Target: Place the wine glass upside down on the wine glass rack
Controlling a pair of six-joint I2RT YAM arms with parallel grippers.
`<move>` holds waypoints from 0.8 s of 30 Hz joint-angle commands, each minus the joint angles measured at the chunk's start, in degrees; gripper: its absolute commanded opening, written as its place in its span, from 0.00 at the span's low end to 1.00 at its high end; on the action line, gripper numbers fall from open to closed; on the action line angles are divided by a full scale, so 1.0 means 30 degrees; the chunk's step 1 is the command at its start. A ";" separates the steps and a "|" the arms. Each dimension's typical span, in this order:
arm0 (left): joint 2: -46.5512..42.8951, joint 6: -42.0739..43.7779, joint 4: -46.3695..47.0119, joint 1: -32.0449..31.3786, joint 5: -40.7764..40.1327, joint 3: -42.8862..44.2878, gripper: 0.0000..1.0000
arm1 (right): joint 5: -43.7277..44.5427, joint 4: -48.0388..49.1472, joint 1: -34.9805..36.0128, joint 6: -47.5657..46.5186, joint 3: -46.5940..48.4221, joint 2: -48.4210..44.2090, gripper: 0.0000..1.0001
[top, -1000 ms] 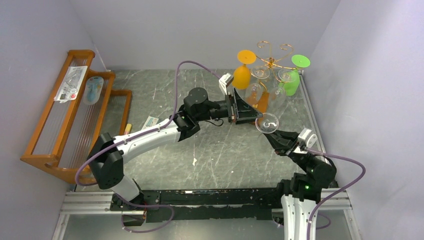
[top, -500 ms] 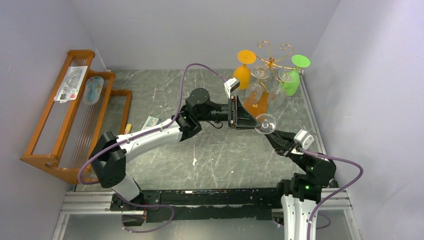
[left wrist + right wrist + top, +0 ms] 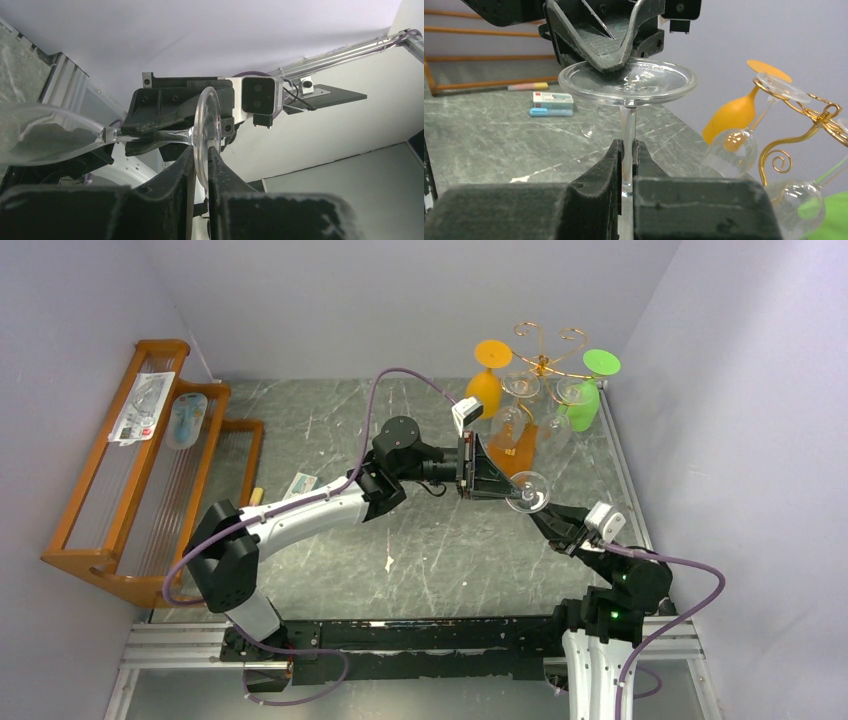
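Observation:
The stem [image 3: 628, 127] in my right gripper must go into the rack's empty back loop, so my right gripper should open and take the foot's rim [image 3: 546, 491] from my left gripper.
A clear wine glass [image 3: 528, 490] hangs in the air between both arms, its round foot [image 3: 626, 80] up and level. My right gripper [image 3: 626, 145] is shut on its stem from the front right. My left gripper [image 3: 201, 152] is shut on the rim of the foot [image 3: 206, 125], one finger on each face of the disc; in the top view it comes in from the left [image 3: 505, 490]. The bowl [image 3: 45, 132] shows at the left of the left wrist view. The gold wire wine glass rack [image 3: 545, 360] stands at the back right, behind the glass.
On the rack hang an orange glass [image 3: 487, 380], a green glass [image 3: 590, 390] and clear glasses [image 3: 515, 415]. A large slatted wooden rack [image 3: 130, 470] with packets stands at the left wall. A small box [image 3: 303, 484] and a white scrap [image 3: 389, 563] lie on the table.
My left gripper moved right to the glass's foot and closed on its rim. The right gripper kept its hold on the stem and shifted slightly left and down.

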 commanded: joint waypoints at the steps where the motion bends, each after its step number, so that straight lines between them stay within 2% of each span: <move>1: 0.0080 -0.0491 0.1880 0.0061 0.0531 0.0226 0.07 | -0.0280 -0.0058 0.0176 -0.0368 0.0004 -0.0082 0.00; 3: -0.0078 -0.0446 0.2175 0.0083 0.0296 -0.0096 0.05 | 0.0054 -0.0143 0.0201 -0.0151 0.0035 -0.0089 0.01; 6: -0.0619 0.0679 0.0982 0.0320 -0.0545 -0.0255 0.05 | 0.0607 -0.0136 0.0205 0.0245 -0.0013 -0.0374 0.39; 8: -0.1158 0.1445 -0.0054 0.0773 -0.1172 -0.0352 0.05 | 0.0747 -0.0033 0.0205 0.0669 -0.0072 -0.0598 0.53; 9: -0.1413 0.1689 -0.0455 0.1002 -0.1303 -0.0373 0.05 | 0.0596 0.0051 0.0183 0.0779 -0.0105 -0.0646 0.71; 10: -0.1694 0.1921 -0.0812 0.1188 -0.1330 -0.0394 0.05 | 0.0350 0.0047 0.0184 0.0793 -0.0062 -0.0615 0.83; 11: -0.2066 0.2188 -0.1392 0.1383 -0.1381 -0.0371 0.05 | 0.0129 -0.0151 0.0202 0.0758 0.0050 -0.0535 0.88; 18: -0.3329 0.3638 -0.5623 0.3228 -0.1262 -0.0489 0.05 | -0.0287 -0.0034 0.0198 0.1117 0.0652 -0.0381 0.93; 24: -0.4061 0.5210 -0.8605 0.6642 -0.1964 -0.0066 0.05 | 0.2216 -0.0859 0.0201 0.1794 0.1776 -0.0467 0.95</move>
